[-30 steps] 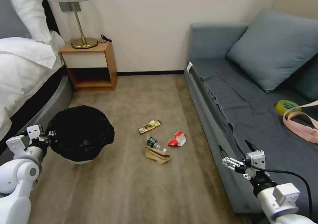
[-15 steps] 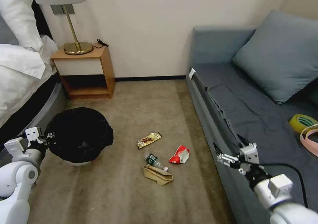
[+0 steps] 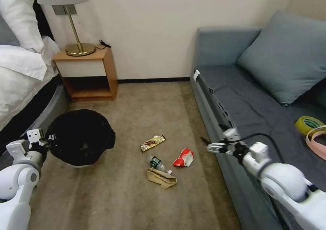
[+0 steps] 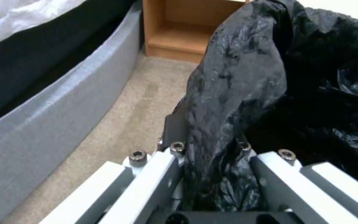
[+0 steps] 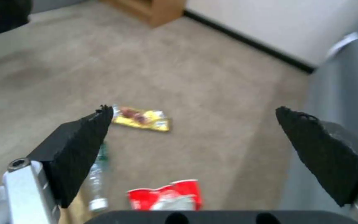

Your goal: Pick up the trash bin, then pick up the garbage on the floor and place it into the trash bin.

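My gripper is going to carry the tan paper scrap [image 3: 161, 178]. A crisp fold [image 3: 163, 174] stands up along it, so the scrap will stick out stiffly in pleats as I carry it.
The trash bin [image 3: 79, 136], with its glossy black liner, is held up off the carpet beside the bed. My left gripper [image 3: 47, 142] is shut on its near rim, and the liner [image 4: 228, 93] is pinched between the fingers [image 4: 162, 174]. The garbage lies mid-floor: a gold wrapper [image 3: 153, 143], a small bottle [image 3: 157, 163], a red-and-white packet [image 3: 183, 157] and a tan paper scrap [image 3: 161, 178]. My right gripper [image 3: 212, 145] hangs open beside the sofa edge, right of the packet. Past its spread fingers I see the wrapper [image 5: 141, 117], packet [image 5: 166, 194] and bottle [image 5: 95, 183].
A grey sofa [image 3: 258, 111] runs along the right, with a yellow tape roll [image 3: 309, 124] and a pink strap [image 3: 317, 141] on it. The bed [image 3: 20, 73] lies left, and a wooden nightstand [image 3: 89, 72] with a lamp stands at the back wall. Open carpet lies between.
My right arm has swung left, off the sofa edge and out over the carpet toward the red packet. The left gripper keeps its hold on the bin. The camera shifted slightly.
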Controlling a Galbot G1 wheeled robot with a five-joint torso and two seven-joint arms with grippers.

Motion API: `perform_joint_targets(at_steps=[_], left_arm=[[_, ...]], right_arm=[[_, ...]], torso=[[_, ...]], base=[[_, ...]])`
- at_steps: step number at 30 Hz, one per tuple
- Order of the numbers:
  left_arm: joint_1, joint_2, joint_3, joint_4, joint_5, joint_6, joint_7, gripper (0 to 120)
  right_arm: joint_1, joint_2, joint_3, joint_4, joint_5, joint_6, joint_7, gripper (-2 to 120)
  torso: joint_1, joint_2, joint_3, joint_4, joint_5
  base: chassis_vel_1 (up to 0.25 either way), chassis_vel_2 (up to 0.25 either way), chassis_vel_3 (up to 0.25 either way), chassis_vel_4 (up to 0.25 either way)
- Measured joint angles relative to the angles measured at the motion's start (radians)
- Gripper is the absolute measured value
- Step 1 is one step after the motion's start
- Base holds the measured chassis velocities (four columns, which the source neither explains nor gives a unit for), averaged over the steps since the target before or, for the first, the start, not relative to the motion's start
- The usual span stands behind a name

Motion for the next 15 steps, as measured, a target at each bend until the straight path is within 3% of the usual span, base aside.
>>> perform_joint_targets(at_steps=[3, 5, 6, 15], left_arm=[[0.003, 0.001, -0.003, -0.003, 0.001, -0.003, 0.005, 4], [0.003, 0.001, -0.003, -0.003, 0.001, -0.003, 0.005, 4], [0.005, 0.001, -0.007, -0.002, 0.003, -0.007, 0.010, 4], [0.001, -0.016, -0.007, 0.011, 0.020, -0.008, 0.016, 4]], right_arm=[[0.085, 0.017, -0.112, -0.040, 0.045, -0.019, -0.002, 100], [0.085, 0.017, -0.112, -0.040, 0.045, -0.019, -0.002, 100], [0.174, 0.035, -0.215, -0.074, 0.116, -0.060, -0.035, 100], [0.380, 0.082, -0.451, -0.116, 0.379, -0.222, -0.106, 100]], torso=[[0.000, 0.000, 0.000, -0.0001, 0.0005], [0.000, 0.000, 0.000, -0.0001, 0.0005], [0.000, 0.000, 0.000, -0.0002, 0.0001], [0.000, 0.000, 0.000, -0.0002, -0.0001]], base=[[0.000, 0.000, 0.000, 0.000], [0.000, 0.000, 0.000, 0.000], [0.000, 0.000, 0.000, 0.000], [0.000, 0.000, 0.000, 0.000]])
